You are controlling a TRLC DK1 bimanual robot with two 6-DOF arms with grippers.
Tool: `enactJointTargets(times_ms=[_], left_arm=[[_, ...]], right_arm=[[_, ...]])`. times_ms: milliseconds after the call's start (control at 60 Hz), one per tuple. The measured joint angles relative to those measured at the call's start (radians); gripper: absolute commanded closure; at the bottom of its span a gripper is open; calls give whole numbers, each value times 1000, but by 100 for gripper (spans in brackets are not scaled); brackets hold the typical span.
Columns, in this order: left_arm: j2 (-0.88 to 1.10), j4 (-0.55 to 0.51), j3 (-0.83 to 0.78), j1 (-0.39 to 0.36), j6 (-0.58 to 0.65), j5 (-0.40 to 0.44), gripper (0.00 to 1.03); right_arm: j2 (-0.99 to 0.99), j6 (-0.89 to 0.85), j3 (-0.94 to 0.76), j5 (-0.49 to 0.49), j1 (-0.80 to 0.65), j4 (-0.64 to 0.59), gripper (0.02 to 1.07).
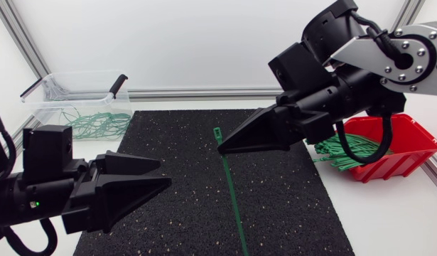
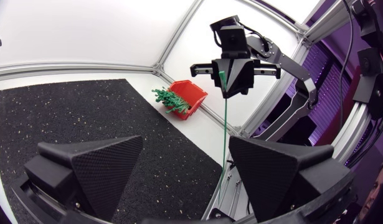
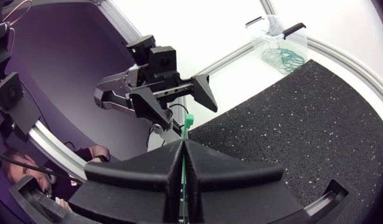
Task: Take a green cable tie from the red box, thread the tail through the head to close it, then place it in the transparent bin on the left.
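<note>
I expect the green cable tie [image 1: 218, 134] to bend into a narrow loop when I bring its tail to its head, because the strap [image 1: 234, 199] hangs long and thin.
My right gripper [image 1: 221, 147] hangs above the black mat [image 1: 289, 199], shut on a green cable tie [image 1: 231, 188] just below its head. The tie's tail hangs down towards the mat's front edge. In the right wrist view the tie's head [image 3: 188, 120] sticks out past the shut fingertips of the right gripper [image 3: 182, 145]. My left gripper [image 1: 164, 175] stands open at the mat's left edge, pointing at the tie, with nothing between its fingers. From the left wrist view, the tie [image 2: 225, 127] hangs ahead of the left gripper [image 2: 186, 142]. The red box [image 1: 399, 146] of green ties [image 1: 337, 152] is at the right.
The transparent bin [image 1: 76, 99] stands at the back left, with a black handle and several closed green ties [image 1: 97, 125] inside. An aluminium rail runs along the table's back edge. In the right wrist view the left gripper [image 3: 179, 93] faces mine across the mat [image 3: 309, 130].
</note>
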Motion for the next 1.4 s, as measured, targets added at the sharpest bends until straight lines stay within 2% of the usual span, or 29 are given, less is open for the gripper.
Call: enactJointTargets(times_ms=[67, 167, 217, 267, 317, 367, 400, 417, 450, 467, 483, 517, 567, 667, 717, 850, 867, 1400], left_arm=[[61, 53, 26, -19, 0, 35, 7], [269, 152, 143, -131, -3, 53, 8], [364, 178, 184, -146, -3, 90, 12], [424, 199, 211, -157, -3, 103, 12], [478, 225, 244, -164, -3, 129, 22], [489, 249, 254, -164, -3, 162, 38], [490, 259, 255, -164, -4, 169, 40], [491, 263, 255, -164, -4, 171, 46], [498, 270, 256, -158, -4, 182, 47], [503, 274, 257, -155, -6, 185, 55], [509, 281, 257, -149, -8, 190, 55], [515, 293, 257, -144, -19, 190, 66], [531, 317, 263, -134, -39, 193, 74], [543, 329, 284, -123, -59, 194, 76], [543, 331, 285, -123, -60, 197, 85], [543, 331, 285, -124, -60, 200, 92], [543, 331, 285, -124, -60, 200, 97], [554, 330, 285, -143, -86, 197, 99]], right_arm=[[16, 18, -5, -23, 2, 37, 101], [28, 52, -39, -95, -16, 106, 101], [27, 59, -41, -129, -53, 117, 101], [27, 60, -56, -150, -77, 131, 101], [27, 64, -64, -153, -90, 145, 101], [34, 133, -69, -154, -98, 254, 101], [42, 160, -69, -154, -103, 286, 101], [43, 164, -69, -154, -103, 289, 101], [47, 169, -69, -153, -103, 292, 101], [48, 171, -69, -153, -103, 294, 101], [50, 172, -69, -153, -103, 296, 101], [53, 172, -70, -153, -103, 297, 101], [56, 172, -73, -153, -103, 303, 101], [56, 172, -76, -153, -103, 312, 101], [56, 176, -78, -153, -103, 314, 101], [35, 183, -90, -150, -116, 319, 101], [32, 183, -91, -150, -116, 321, 101], [13, 183, -120, -143, -106, 348, 101]])
